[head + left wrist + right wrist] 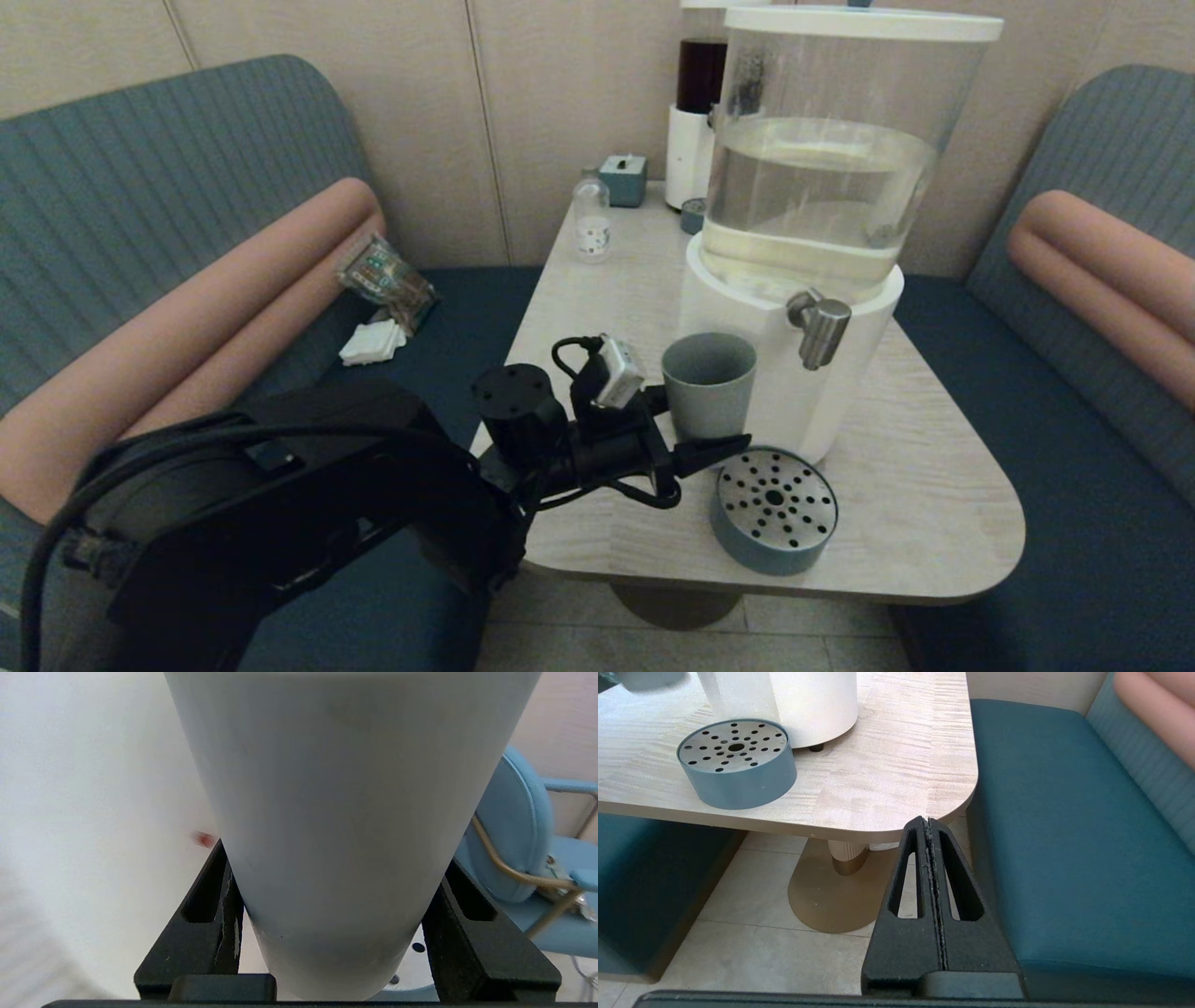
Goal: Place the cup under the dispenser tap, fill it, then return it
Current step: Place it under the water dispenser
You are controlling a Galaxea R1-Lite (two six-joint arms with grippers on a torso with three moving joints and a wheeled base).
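Note:
The grey-blue cup is upright but its rim [709, 357] is still to the left of the tap, so my left gripper should go on carrying the cup over the empty tray [775, 497] until the cup's bottom rests there.
The grey-blue cup [708, 383] stands upright beside the white base of the big dispenser [794, 373], held in my left gripper [695, 425]. The black fingers [210, 905] press on both sides of the cup [336, 812] low on its wall. The steel dispenser tap [820, 327] juts out just right of the cup's rim and a little above it; the cup is not under the nozzle. Whether the cup's foot touches the table is hidden. My right gripper [928, 822] hangs shut and empty off the table's near right corner.
The round grey-blue tray with a perforated steel top [775, 509] sits on the table [915, 504] just in front of the dispenser base. At the back stand a narrower dark-liquid dispenser [700, 93], a small clear bottle [592, 222] and a teal box [624, 179]. Blue benches flank the table.

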